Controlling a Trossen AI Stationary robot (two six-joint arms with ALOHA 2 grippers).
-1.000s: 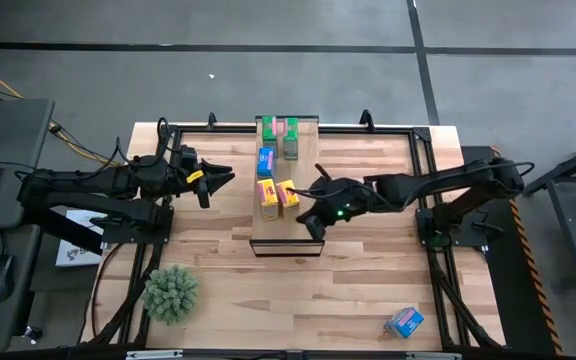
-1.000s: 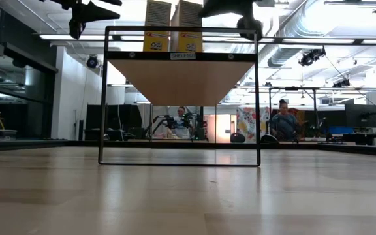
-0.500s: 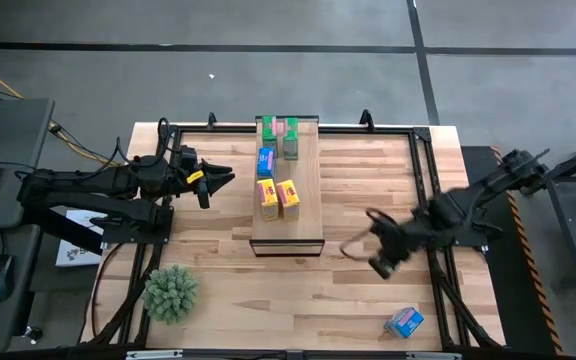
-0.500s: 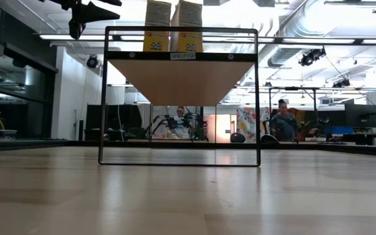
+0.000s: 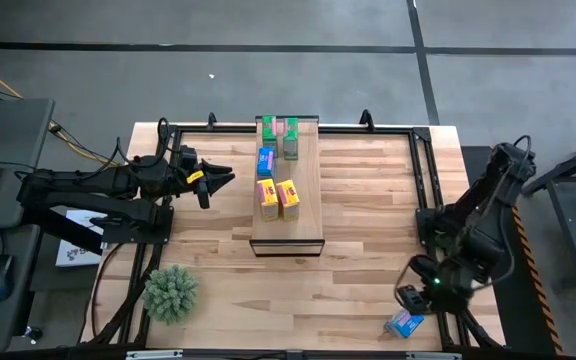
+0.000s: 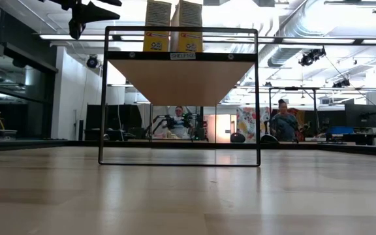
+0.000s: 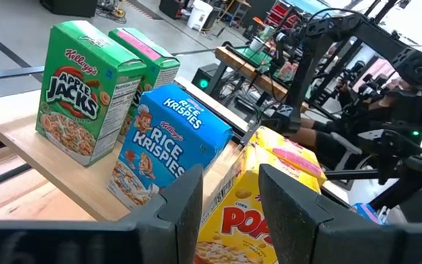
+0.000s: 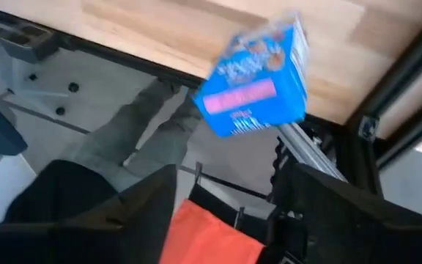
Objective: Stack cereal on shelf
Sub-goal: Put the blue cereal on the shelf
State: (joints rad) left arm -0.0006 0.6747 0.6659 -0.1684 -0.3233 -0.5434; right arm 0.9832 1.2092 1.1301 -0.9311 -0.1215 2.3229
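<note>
The standing blue box [image 5: 404, 323] sits askew to my right gripper's fingers, so next I swing round to the table's near edge [image 5: 392, 349] and turn them square to the box.
The shelf [image 5: 293, 225] is a pale plank raised on a black frame at the table's middle. On it stand two green cereal boxes [image 5: 268, 127], a blue one [image 5: 266, 160] and two yellow ones [image 5: 277, 195]. Another blue cereal box [image 5: 404, 322] lies on the tabletop at the near right corner. My right gripper [image 5: 409, 297] hangs just above that box, open and tipped down; its wrist view shows the box [image 8: 258, 81] beyond the spread fingers. My left gripper [image 5: 213, 185] waits open to the left of the shelf, facing the boxes [image 7: 160, 147].
A spiky green plant ball [image 5: 171, 292] sits at the near left. The black tube frame [image 5: 423, 170] borders the tabletop, and the table's near right edge [image 8: 321, 143] runs close to the lying box. People show in the room behind [image 6: 282, 121].
My right gripper has swung away from the shelf's near right side, toward the table's near right corner, rolling and tipping downward, and now hangs over the lying blue box. It has left the low view. The boxes on the shelf have stayed put.
</note>
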